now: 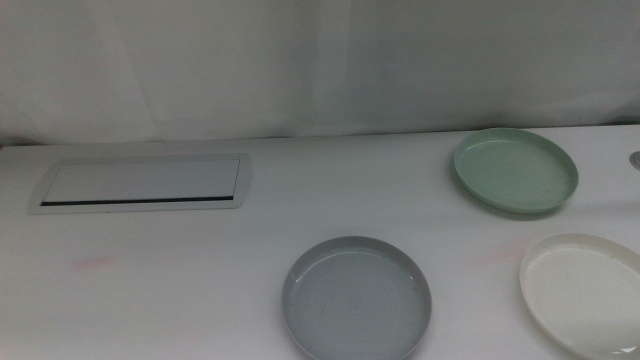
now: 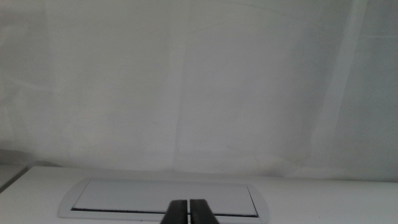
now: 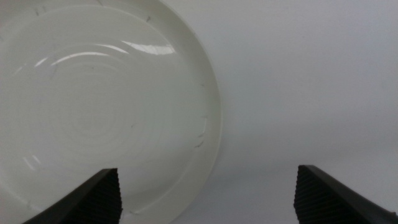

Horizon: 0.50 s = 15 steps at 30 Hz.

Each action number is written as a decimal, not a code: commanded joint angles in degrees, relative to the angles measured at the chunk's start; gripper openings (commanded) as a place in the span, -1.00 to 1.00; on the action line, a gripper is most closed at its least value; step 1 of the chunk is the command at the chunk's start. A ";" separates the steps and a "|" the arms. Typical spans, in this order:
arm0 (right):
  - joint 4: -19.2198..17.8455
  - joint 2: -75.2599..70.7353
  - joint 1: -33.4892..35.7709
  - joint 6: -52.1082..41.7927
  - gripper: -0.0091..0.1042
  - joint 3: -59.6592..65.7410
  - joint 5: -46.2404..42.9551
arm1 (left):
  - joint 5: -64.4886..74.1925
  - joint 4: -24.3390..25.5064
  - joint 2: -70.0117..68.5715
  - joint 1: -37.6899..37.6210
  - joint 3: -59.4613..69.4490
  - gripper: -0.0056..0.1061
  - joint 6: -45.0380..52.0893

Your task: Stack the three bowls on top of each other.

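My gripper will hide the grey bowl with the off-white bowl when it stacks them, because the grey bowl's round rim (image 1: 357,242) looks as wide as the off-white bowl's (image 1: 588,297).
Three bowls lie apart on the white table in the middle view: a grey bowl (image 1: 357,299) near the front centre, a pale mint green bowl (image 1: 515,170) at the back right, and an off-white bowl (image 1: 587,290) at the front right edge. Neither arm shows in the middle view. My right gripper (image 3: 208,193) is open and hovers above the off-white bowl (image 3: 93,118), one jaw over its rim, the other over bare table. My left gripper (image 2: 188,211) is shut with nothing held and points at the white panel (image 2: 165,198), away from the bowls.
A flat white rectangular panel (image 1: 142,184) with a dark slot lies at the back left of the table. A white curtain wall closes off the back. A small dark fitting (image 1: 635,158) sits at the right edge.
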 commanded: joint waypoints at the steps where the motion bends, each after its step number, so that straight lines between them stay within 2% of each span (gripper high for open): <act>1: -0.63 1.83 -0.40 -0.66 0.48 1.19 -2.41 | 0.04 -0.34 -2.22 0.00 1.67 -0.93 -0.47; 5: 0.85 4.54 -2.05 -0.66 0.48 4.09 -6.11 | 0.04 -0.34 -2.22 0.00 1.67 -0.93 -0.47; 7: 2.74 5.72 -3.24 -0.66 0.48 5.68 -8.96 | 0.04 -0.34 -2.22 0.00 1.67 -0.93 -0.47; 15: 2.69 9.74 -4.39 -0.65 0.48 6.56 -14.11 | 0.04 -0.34 -2.22 0.00 1.67 -0.93 -0.47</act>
